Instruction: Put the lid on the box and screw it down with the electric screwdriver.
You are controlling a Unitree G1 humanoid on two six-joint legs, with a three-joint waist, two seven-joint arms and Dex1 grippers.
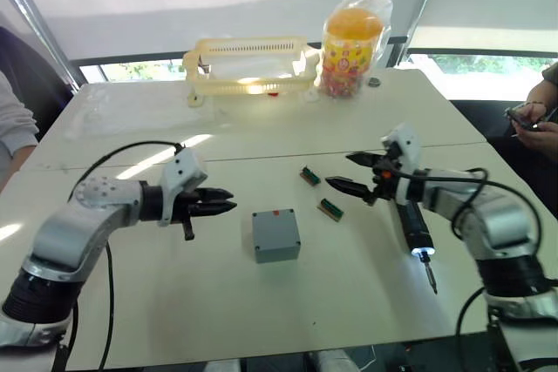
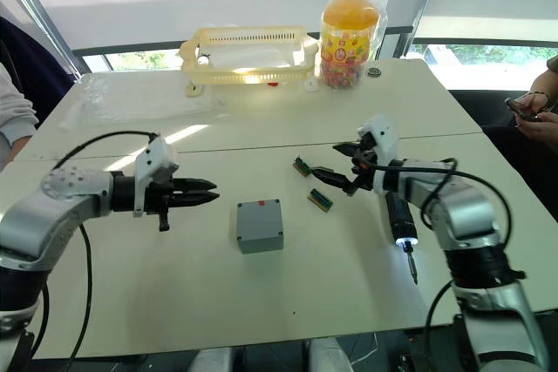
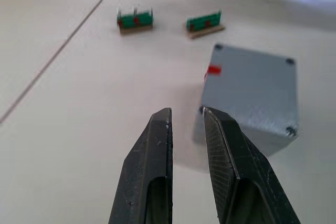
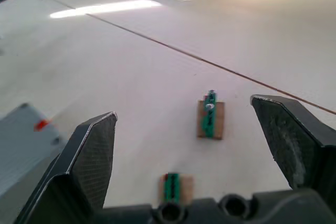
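The small metal screw (image 4: 209, 107) has its shiny head on top, so it should come loose and leave the green part lying there when the robot lifts it.
The grey box (image 1: 277, 251) stands mid-table with the flat grey lid (image 1: 275, 226) lying on top; corner screw holes and a small red mark (image 3: 213, 70) show on it. My left gripper (image 1: 228, 199) hovers just left of the box, level with it, its fingers (image 3: 157, 150) nearly together and empty. To the box's right, my right gripper (image 1: 340, 170) is wide open over two small green parts (image 4: 209, 119). The black electric screwdriver (image 1: 415, 226) lies on the table under my right forearm, a white light at its tip (image 1: 424, 253).
A yellow plastic rack (image 1: 248, 65) and a candy jar in a bag (image 1: 351, 41) stand at the table's far side. A person's sleeve (image 1: 10, 128) is at the left edge; another person's hands with a phone (image 1: 530, 119) at the right.
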